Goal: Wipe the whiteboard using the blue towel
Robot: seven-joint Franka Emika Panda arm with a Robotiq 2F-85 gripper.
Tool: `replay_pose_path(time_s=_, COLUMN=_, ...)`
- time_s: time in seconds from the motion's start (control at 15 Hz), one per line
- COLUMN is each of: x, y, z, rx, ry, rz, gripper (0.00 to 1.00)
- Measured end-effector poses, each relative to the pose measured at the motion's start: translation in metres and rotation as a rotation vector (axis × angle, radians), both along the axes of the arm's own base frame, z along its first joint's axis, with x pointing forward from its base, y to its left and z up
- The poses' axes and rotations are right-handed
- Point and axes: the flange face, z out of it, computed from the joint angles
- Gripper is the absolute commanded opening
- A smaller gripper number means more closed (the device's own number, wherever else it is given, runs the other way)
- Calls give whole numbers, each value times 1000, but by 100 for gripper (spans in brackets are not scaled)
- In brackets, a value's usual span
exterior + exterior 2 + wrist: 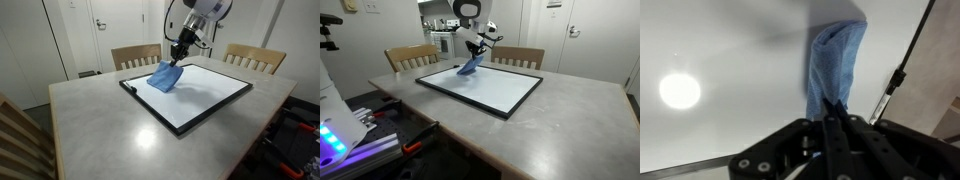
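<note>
The blue towel is close to the frame [130, 87] next to the dark marker but not yet up against it, so next I need to lower my gripper and sweep the towel further toward the marker end of the whiteboard.
The whiteboard [200, 95] [485, 88] lies flat on the grey table, white with a thin black frame. My gripper [177, 58] [476, 55] hangs over its far corner, shut on the blue towel [164, 77] [470, 67]. The towel dangles from the fingers, its lower end touching or just above the board. In the wrist view the towel [835, 62] hangs bunched from the pinched fingertips of the gripper [833, 112] over the white surface of the whiteboard [730, 70].
Two wooden chairs [135, 56] [254, 57] stand behind the table, and another chair [22, 140] is near the front. The grey table [100, 120] [570, 120] extends around the board. A dark marker-like object [896, 80] lies by the board's edge.
</note>
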Motion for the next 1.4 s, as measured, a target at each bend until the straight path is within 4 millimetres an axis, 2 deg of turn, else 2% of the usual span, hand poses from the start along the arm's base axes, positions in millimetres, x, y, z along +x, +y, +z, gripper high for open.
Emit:
replay_pose_path(time_s=0.2, x=11, y=14, z=-8, rx=8, ry=26, rz=35, gripper=1)
replay_pose_path(time_s=0.53, x=26, y=46, z=-34, rx=20, ry=58, rz=93, gripper=1)
replay_pose_path(time_s=0.67, x=34, y=51, z=-38, rx=10, ry=60, rz=98, gripper=1)
replay_pose_path(time_s=1.0, x=47, y=43, z=-30, rx=-6, ry=53, rz=23, gripper=1)
replay_pose_path(time_s=1.4, x=47, y=36, z=-31, rx=18, ry=78, rz=-58, gripper=1)
